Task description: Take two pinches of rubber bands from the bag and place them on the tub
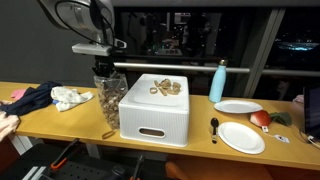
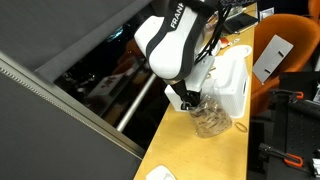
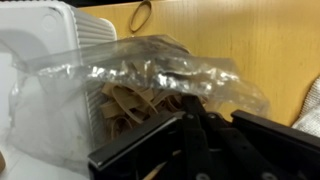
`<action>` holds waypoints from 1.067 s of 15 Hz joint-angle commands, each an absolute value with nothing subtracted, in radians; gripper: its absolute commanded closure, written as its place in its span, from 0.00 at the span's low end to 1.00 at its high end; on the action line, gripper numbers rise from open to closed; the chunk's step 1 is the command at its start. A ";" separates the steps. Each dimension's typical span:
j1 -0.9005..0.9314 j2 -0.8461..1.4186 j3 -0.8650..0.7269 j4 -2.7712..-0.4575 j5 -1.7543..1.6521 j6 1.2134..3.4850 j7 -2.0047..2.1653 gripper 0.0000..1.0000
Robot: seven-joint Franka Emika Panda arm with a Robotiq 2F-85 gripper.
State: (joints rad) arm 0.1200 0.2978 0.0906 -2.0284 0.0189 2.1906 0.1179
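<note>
The gripper's closed fingers are only a little way into the bag's opening point(image 1: 114, 75), so the robot should open them and reach further down into the rubber bands point(image 1: 110, 102) before it lifts a pinch to the tub.
A clear plastic bag point(image 1: 108, 95) full of tan rubber bands stands on the wooden table against the white tub point(image 1: 155, 115). A small pile of rubber bands point(image 1: 166, 87) lies on the tub's lid. My gripper point(image 1: 103, 68) points down into the bag's mouth. In the wrist view its dark fingers point(image 3: 192, 108) meet close together among the rubber bands point(image 3: 125, 105) inside the bag point(image 3: 150, 70), and the tips are partly hidden. An exterior view shows the gripper point(image 2: 190, 98) over the bag point(image 2: 210, 120) beside the tub point(image 2: 236, 80).
A loose rubber band point(image 3: 141, 13) lies on the table. Dark and white cloths point(image 1: 45, 99) lie beside the bag. Past the tub stand a blue bottle point(image 1: 218, 82), two white plates point(image 1: 241, 137), a black utensil point(image 1: 214, 127) and a red fruit point(image 1: 261, 118).
</note>
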 commanded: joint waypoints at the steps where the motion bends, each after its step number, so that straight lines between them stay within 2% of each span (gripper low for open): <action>1: 0.131 0.273 0.060 -2.075 -0.053 2.197 0.187 1.00; 8: 0.140 0.303 0.033 -2.060 -0.195 2.240 0.266 1.00; 9: 0.142 0.297 0.036 -2.061 -0.199 2.242 0.271 0.95; 10: 0.145 0.292 0.038 -2.062 -0.199 2.248 0.278 0.72; 12: 0.151 0.285 0.040 -2.064 -0.197 2.252 0.287 0.69; 14: 0.154 0.286 0.040 -2.072 -0.191 2.262 0.292 0.57; 16: 0.151 0.299 0.037 -2.076 -0.189 2.282 0.289 0.57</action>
